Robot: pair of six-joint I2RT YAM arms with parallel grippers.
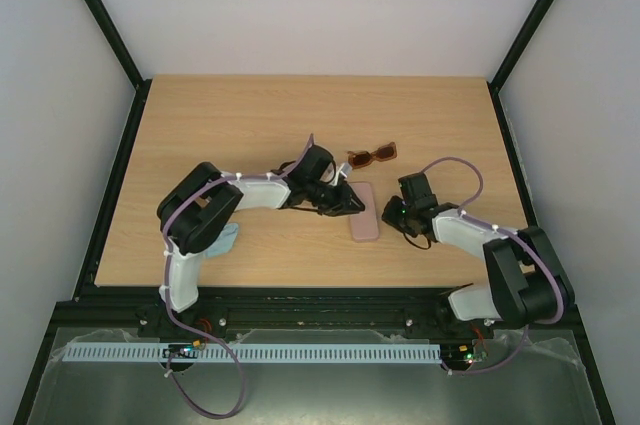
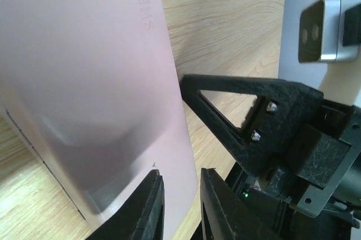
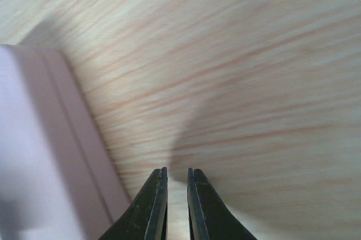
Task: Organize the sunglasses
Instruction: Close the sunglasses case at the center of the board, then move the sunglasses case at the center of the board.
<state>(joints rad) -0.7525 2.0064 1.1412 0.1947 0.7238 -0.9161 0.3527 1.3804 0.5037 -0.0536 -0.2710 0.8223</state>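
The pink case fills the space (image 1: 364,207) between the robot's grippers, so next the left gripper backs away while the right gripper takes the case (image 1: 366,230) and puts it aside.
One pair of sunglasses (image 1: 372,156), reddish-brown with rectangular lenses, lies folded on the wooden table just beyond the two grippers. A flat pink case (image 1: 363,213) (image 2: 84,82) (image 3: 34,155) lies between the grippers. My left gripper (image 1: 352,205) (image 2: 181,180) hovers at the case's left edge, jaws a little apart with the pink surface showing through the gap. My right gripper (image 1: 397,215) (image 3: 176,172) sits just right of the case, low over bare wood, its fingers nearly together with nothing between them. Its black finger (image 2: 225,104) shows in the left wrist view.
A pale blue object (image 1: 226,240) peeks out beneath the left arm's elbow near the front edge. Black frame posts and white walls enclose the table (image 1: 230,125) on three sides. Both arms crowd the front middle.
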